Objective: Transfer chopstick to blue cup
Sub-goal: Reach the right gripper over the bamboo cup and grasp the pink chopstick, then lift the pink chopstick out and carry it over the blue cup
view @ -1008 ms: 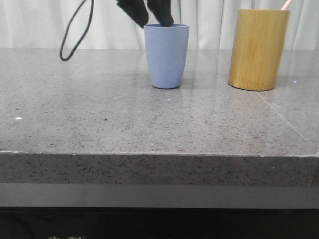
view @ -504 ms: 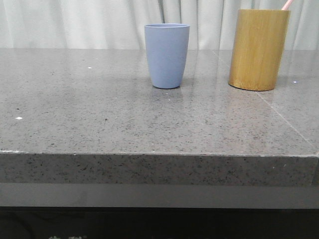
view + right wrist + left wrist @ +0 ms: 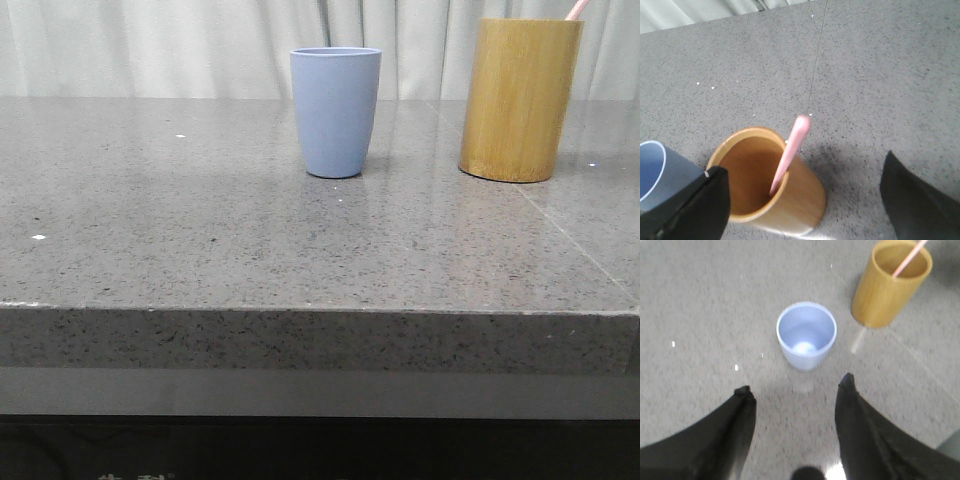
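My right gripper should lift the chopstick out (image 3: 577,10) and put it into the blue cup, because the chopstick leans in the bamboo cylinder (image 3: 521,100), far from my left gripper.
The blue cup (image 3: 335,110) stands upright at the middle back of the table, and its inside (image 3: 806,335) holds nothing. To its right stands a taller bamboo cylinder (image 3: 518,100) with the pale pink chopstick (image 3: 790,150) leaning inside it, the tip (image 3: 576,9) poking above the rim. My left gripper (image 3: 795,385) hangs open high above the table, just short of the blue cup and holding nothing. My right gripper (image 3: 803,162) is open wide above the bamboo cylinder (image 3: 770,185), its fingers on either side of the cylinder and apart from the chopstick.
The grey speckled stone table (image 3: 200,220) has its front edge near the camera. A white curtain (image 3: 150,45) hangs behind the table. A seam (image 3: 816,60) runs across the tabletop past the bamboo cylinder.
One second ago the left gripper and a cable loop hung at the blue cup's rim in the front view; they have risen out of that view. The cups and chopstick have not moved.
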You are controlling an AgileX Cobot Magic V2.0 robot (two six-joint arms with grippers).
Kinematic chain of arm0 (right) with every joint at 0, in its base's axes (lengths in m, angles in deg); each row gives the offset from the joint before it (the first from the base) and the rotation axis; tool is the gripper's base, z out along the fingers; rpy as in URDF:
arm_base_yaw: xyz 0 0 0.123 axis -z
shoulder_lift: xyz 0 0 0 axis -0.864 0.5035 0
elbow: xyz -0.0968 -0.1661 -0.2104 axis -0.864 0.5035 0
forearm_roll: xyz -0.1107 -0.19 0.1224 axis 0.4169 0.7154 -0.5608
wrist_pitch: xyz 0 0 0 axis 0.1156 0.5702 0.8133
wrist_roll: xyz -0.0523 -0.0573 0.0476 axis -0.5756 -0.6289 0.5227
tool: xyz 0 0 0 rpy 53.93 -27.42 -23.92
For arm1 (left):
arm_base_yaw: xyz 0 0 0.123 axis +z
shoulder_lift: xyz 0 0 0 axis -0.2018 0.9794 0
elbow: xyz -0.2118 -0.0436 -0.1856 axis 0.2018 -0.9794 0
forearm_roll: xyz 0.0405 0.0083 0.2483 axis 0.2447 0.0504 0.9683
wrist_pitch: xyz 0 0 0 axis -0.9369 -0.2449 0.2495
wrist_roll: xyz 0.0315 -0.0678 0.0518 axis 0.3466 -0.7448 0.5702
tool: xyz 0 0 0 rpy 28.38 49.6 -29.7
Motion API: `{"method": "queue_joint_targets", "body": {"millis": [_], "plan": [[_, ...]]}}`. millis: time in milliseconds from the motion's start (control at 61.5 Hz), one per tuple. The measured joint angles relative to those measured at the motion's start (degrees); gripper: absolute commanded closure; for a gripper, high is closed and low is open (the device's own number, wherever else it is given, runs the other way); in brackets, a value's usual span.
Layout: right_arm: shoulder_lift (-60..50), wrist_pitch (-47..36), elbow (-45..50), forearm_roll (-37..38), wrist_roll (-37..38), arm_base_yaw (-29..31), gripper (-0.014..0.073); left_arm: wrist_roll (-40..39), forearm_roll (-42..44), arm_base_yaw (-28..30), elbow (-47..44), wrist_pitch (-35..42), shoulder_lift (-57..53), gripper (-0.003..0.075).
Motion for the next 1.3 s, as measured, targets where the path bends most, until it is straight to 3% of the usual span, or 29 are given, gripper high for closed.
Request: {"method": "queue_joint_targets", "body": {"millis": [260, 618, 943, 1138, 1301], "plan": [[8.6, 0.6, -7.0, -0.9, -0.7, -2.7, -0.0005, -0.1, 0.0, 0.0, -19.2, 5.8, -16.1, 0.0351], [11.2, 2.2, -9.2, -1.3, -0.8, -4.0, 0.0384, -1.3, 0.0, 0.0, -37.3, 7.4, -33.7, 0.0352], [11.2, 3.1, -9.3, -1.5, -0.8, -4.0, 0.0658, -1.5, 0.0, 0.0, -39.8, 7.5, -36.3, 0.0352], [11.2, 5.4, -12.3, -0.7, -0.8, -4.0, 0.0658, -1.5, 0.0, 0.0, -39.8, 7.7, -36.3, 0.0352], [11.2, 10.8, -21.1, 2.3, -0.8, -4.0, 0.0658, -1.5, 0.0, 0.0, -39.8, 7.7, -36.3, 0.0352]]}}
